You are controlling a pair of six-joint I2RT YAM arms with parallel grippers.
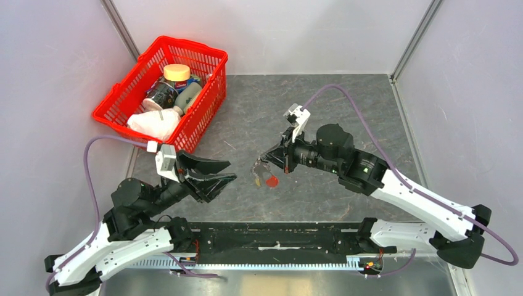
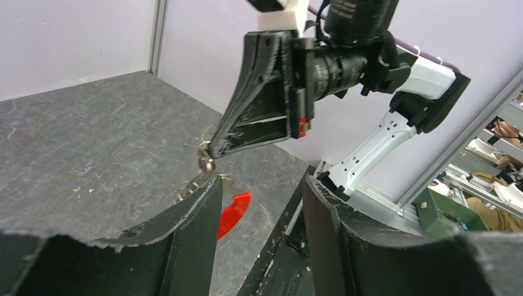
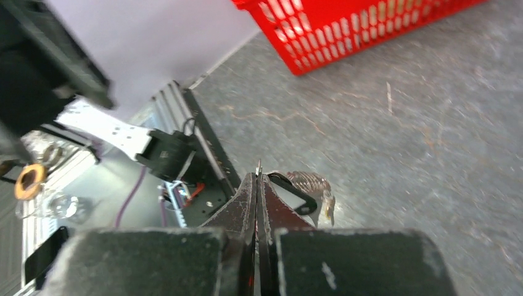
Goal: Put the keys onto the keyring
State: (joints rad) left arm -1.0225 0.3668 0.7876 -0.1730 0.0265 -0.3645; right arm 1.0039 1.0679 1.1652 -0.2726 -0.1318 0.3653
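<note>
I keep lowering the keyring [image 1: 261,171] with my right gripper, as it hangs free of my left gripper above open table [image 1: 288,188], until it rests there, then let go.
My right gripper [image 1: 259,164] is shut, pinching the thin metal keyring [image 2: 205,161] at its fingertips and holding it a little above the table. Several small keys [image 1: 256,179] and the red tag [image 1: 271,181] hang below it. In the right wrist view the gripper [image 3: 257,180] is closed on a sliver of metal, with a black key [image 3: 288,187] tag with a white label and silvery rings [image 3: 312,185] just beyond. My left gripper [image 1: 231,171] is open and empty, just left of the keys. In the left wrist view [image 2: 262,179] the keys and red tag [image 2: 235,211] sit behind its left finger.
A red plastic basket [image 1: 196,120] with jars and a white cloth stands at the back left; it also shows in the right wrist view [image 3: 345,37]. A black rail [image 1: 277,237] runs along the near edge between the arm bases. Walls close in both sides.
</note>
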